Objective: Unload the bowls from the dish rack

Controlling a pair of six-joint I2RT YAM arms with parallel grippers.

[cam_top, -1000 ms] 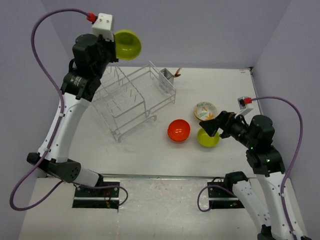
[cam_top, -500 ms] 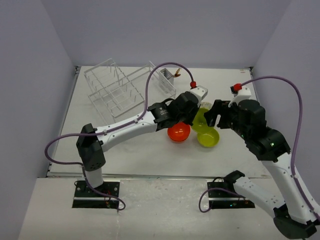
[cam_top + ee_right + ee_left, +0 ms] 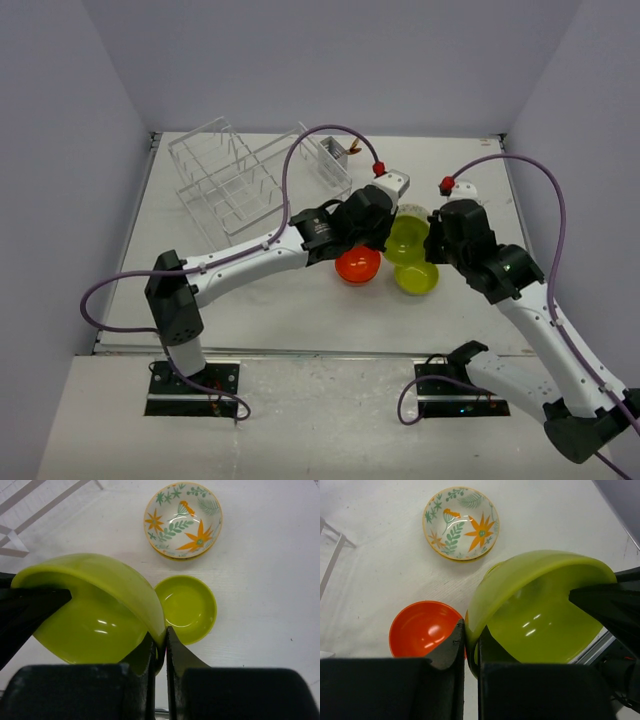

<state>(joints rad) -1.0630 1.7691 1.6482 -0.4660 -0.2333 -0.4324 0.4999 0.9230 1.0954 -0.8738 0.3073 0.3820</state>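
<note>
My left gripper should open and move away first, because both grippers hold the raised bowl's rim (image 3: 395,240). My right gripper should then lower the raised bowl into the lime-green bowl (image 3: 416,279) below.
A lime-green bowl (image 3: 407,241) hangs above the table's middle, held from both sides. My left gripper (image 3: 471,645) is shut on its near rim (image 3: 540,610). My right gripper (image 3: 160,642) is shut on the opposite rim (image 3: 95,610). In the top view the left gripper (image 3: 392,232) and right gripper (image 3: 429,241) meet over it. Below on the table sit a second lime-green bowl (image 3: 186,607), an orange bowl (image 3: 422,627) and a cream leaf-patterned bowl (image 3: 183,520). The white wire dish rack (image 3: 245,180) stands at the back left with no bowl showing in it.
A grey cutlery basket (image 3: 335,160) sits on the rack's right end. The table's back edge meets the purple walls. Purple cables arc over both arms. The right arm's dark finger (image 3: 610,605) shows at the edge of the left wrist view.
The left arm swung the lime-green bowl from high above the rack down to the table's middle. The right gripper came in and shut on its far rim.
</note>
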